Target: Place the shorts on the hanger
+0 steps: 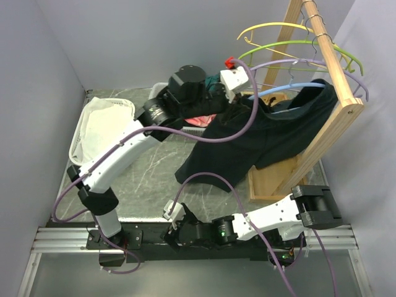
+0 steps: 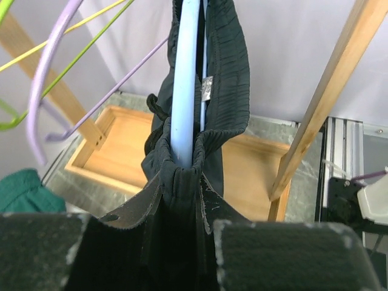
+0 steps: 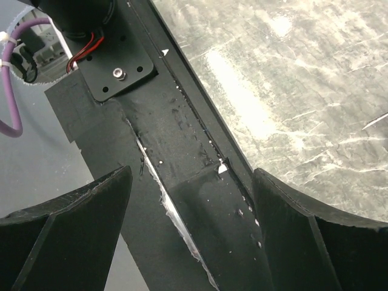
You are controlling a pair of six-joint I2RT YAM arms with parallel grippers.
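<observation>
My left gripper keeps pushing toward the rack's top bar (image 1: 336, 69) and lets go there, because the light-blue hanger (image 1: 291, 88) runs inside the waistband at both ends.
The black shorts (image 1: 260, 136) are on the light-blue hanger (image 1: 289, 88), which is not yet hung on the wooden rack, and their lower part spreads down onto the table. In the left wrist view the hanger (image 2: 185, 91) runs up between the gathered waistband of the shorts (image 2: 227, 73). My left gripper (image 2: 182, 191) is shut on the waistband just below the hanger's end; in the top view it (image 1: 242, 98) is at the shorts' upper left edge. My right gripper (image 3: 193, 176) is open and empty, low over the black base rail at the near edge (image 1: 176, 224).
The wooden rack (image 1: 337, 117) stands at the right with yellow (image 1: 272, 28), green (image 1: 284, 46) and lavender (image 1: 291, 62) hangers. A teal garment (image 1: 213, 80) and a pink garment (image 1: 198, 120) lie behind my left arm. A white basket (image 1: 99, 124) is at the left.
</observation>
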